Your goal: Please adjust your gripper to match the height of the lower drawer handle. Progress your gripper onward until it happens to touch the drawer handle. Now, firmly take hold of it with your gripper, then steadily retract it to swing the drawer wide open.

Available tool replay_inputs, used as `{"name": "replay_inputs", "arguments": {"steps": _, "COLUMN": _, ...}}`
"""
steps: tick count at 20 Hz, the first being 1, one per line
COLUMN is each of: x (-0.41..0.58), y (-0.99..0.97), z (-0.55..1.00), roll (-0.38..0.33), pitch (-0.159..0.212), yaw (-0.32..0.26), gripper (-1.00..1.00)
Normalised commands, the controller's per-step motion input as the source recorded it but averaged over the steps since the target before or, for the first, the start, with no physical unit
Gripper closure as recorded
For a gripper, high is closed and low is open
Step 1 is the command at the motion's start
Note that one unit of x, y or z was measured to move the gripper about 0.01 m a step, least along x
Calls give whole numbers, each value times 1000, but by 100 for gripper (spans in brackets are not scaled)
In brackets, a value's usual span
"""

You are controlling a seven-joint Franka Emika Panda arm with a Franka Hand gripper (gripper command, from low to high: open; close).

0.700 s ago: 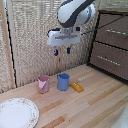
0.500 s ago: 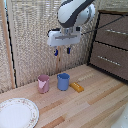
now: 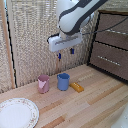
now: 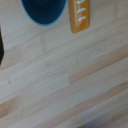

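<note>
The silver handle runs level along the middle of the flat front, so I expect the lower drawer to glide straight out when I pull.
My gripper hangs in the air above the wooden table, its two dark blue fingertips apart and empty. It is well to the exterior view's left of the dark cabinet. The lower drawer is shut, with its thin silver handle lying horizontal on the dark brown front. The gripper is about level with that handle or a little above it, and clearly apart from it. The upper drawer with its own silver bar sits above. The wrist view shows the table top, the blue cup and the orange block, and no fingers I can make out.
Under the gripper stand a pink cup and a blue cup, with an orange block beside them; the blue cup and the orange block also show in the wrist view. A white plate lies at the front left. A woven screen stands behind.
The gripper has come down slightly. The cups, block, plate and drawers have not moved.
</note>
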Motion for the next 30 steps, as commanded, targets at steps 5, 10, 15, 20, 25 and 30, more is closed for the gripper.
{"name": "replay_inputs", "arguments": {"steps": 5, "x": -31, "y": -231, "z": -68, "roll": -375, "pitch": 0, "yaw": 74, "gripper": -100}}
{"name": "replay_inputs", "arguments": {"steps": 10, "x": 0, "y": -191, "z": -200, "roll": -375, "pitch": 0, "yaw": 131, "gripper": -100}}
{"name": "replay_inputs", "arguments": {"steps": 15, "x": 0, "y": -135, "z": -210, "roll": -374, "pitch": 0, "yaw": 167, "gripper": -100}}
{"name": "replay_inputs", "arguments": {"steps": 20, "x": 0, "y": -106, "z": -149, "roll": -306, "pitch": 0, "yaw": 232, "gripper": -100}}
{"name": "replay_inputs", "arguments": {"steps": 25, "x": 0, "y": -124, "z": -124, "roll": -272, "pitch": 13, "yaw": 243, "gripper": -100}}
{"name": "replay_inputs", "arguments": {"steps": 30, "x": -2, "y": -294, "z": -140, "roll": -265, "pitch": 81, "yaw": 178, "gripper": -100}}
